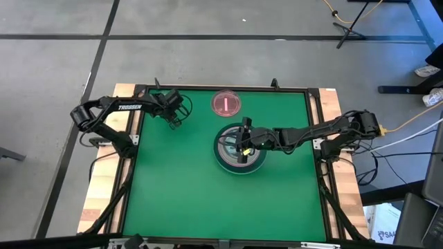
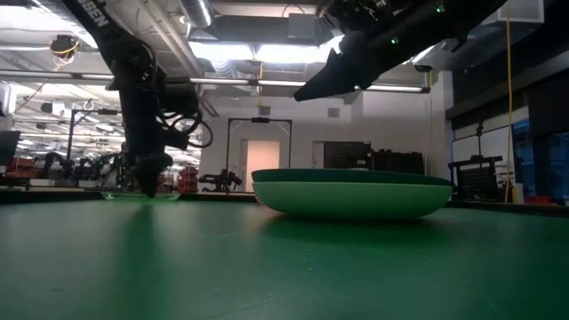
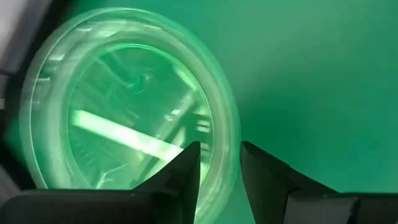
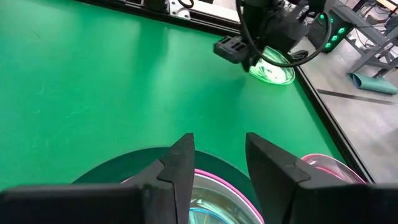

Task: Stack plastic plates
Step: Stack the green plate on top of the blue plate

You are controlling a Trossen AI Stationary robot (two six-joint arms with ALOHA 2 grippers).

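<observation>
A white strip (image 3: 127, 137) lies flat across the small green plate's bottom (image 3: 134, 109), so the white strip will ride along in place when I lift the green plate.
A stack of plates (image 1: 235, 164) rests on the mat right of centre, with a light green plate (image 2: 351, 203) at the bottom, a dark green rim above it and a pink rim (image 4: 214, 183) inside. My right gripper (image 4: 221, 155) hovers open just above the stack and touches nothing. A small translucent green plate (image 3: 124, 99) lies flat near the table's far left corner, with my left gripper (image 1: 174, 121) down on it. A small pink plate (image 1: 226, 104) with a bar mark lies flat by the far edge. My left gripper (image 3: 221, 168) comes from above, pointing down, onto the small green plate's rim (image 3: 224, 134). One finger (image 3: 186, 171) stands inside the rim and the other outside it. The plate lies flat on the mat (image 2: 133, 195).
A raised black frame (image 1: 221, 88) borders the green mat, with wooden boards beyond it on both sides. Open mat stretches across the near half of the table. The small pink plate lies between the two grippers, close to the far edge.
</observation>
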